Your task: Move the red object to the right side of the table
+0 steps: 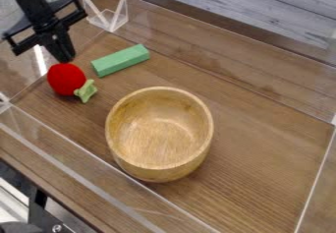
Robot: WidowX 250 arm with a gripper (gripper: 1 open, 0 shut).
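Note:
The robot's gripper has its closed, empty fingers hanging behind the red object's top (62, 66), so it should move back, open them and come down around the ball's middle (66, 80) before it lifts.
The red object (66, 78), a small red ball with a light-green leafy piece at its lower right, rests on the brown wood-grain table (256, 89) near the left edge. My gripper (62, 52) hangs just above and behind it, pointing steeply down. Its black fingers are pressed together with nothing between them, and they do not touch the ball.
A flat green rectangular block (120, 60) lies just right of the gripper. A large wooden bowl (159, 132) stands in the middle of the table. Low clear acrylic walls (105, 16) border the tabletop.

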